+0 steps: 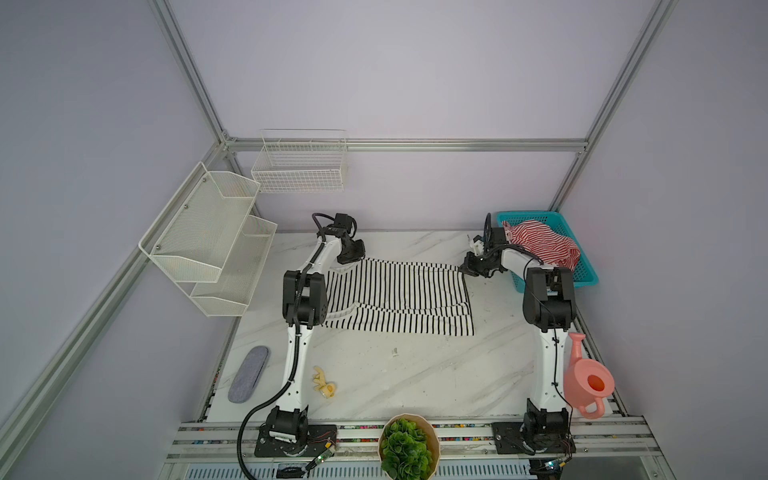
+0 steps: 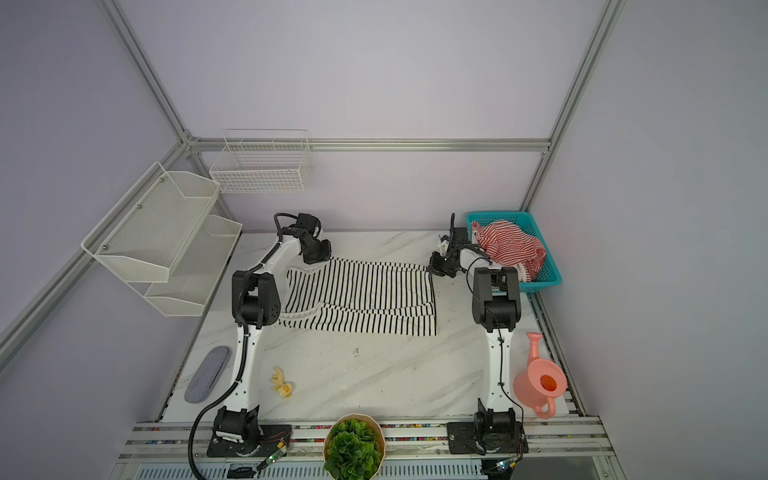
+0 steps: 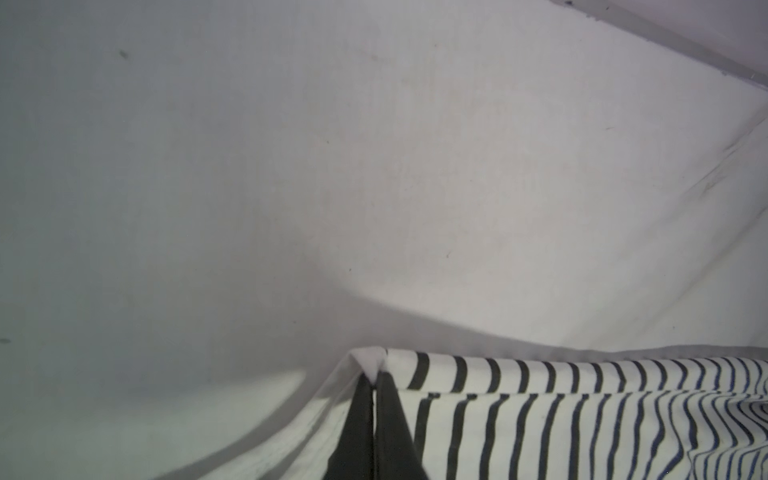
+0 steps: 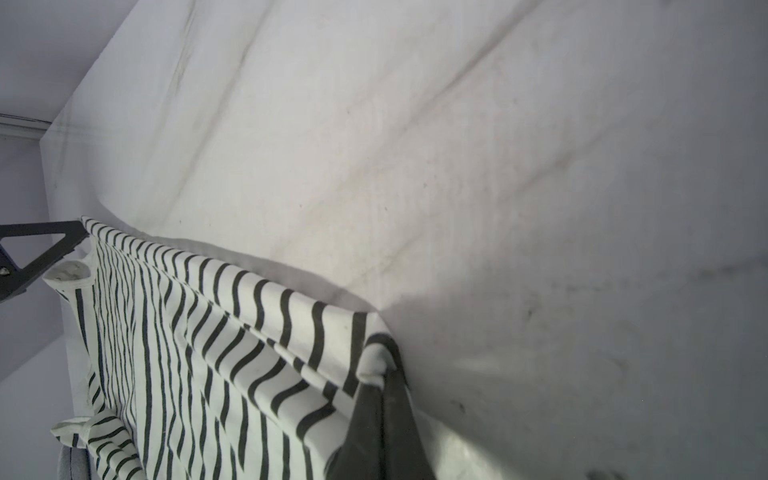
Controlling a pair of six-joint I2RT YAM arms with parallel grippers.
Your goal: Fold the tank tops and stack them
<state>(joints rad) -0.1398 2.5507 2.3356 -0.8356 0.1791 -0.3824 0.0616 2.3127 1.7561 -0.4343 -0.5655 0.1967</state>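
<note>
My right gripper should go on folding the black-and-white tank top's far edge (image 1: 412, 264), which runs straight across both grippers, over until it meets the tank top's middle (image 1: 412, 301).
The black-and-white striped tank top (image 1: 399, 297) (image 2: 361, 297) lies spread across the middle of the marble table in both top views, its far edge lifted and stretched between my two grippers. My left gripper (image 1: 353, 259) (image 3: 375, 380) is shut on the top's far left corner. My right gripper (image 1: 464, 269) (image 4: 382, 372) is shut on its far right corner. The red-and-white striped tank top (image 1: 542, 245) (image 2: 509, 245) lies crumpled in the teal basket (image 1: 586, 272) at the back right.
A pink watering can (image 1: 588, 380) stands at the right edge beside the right arm. A small yellow toy (image 1: 324, 384) and a grey oval pad (image 1: 248, 374) lie at the front left. A potted plant (image 1: 407, 446) sits at the front. White wire shelves (image 1: 216, 237) hang on the left wall.
</note>
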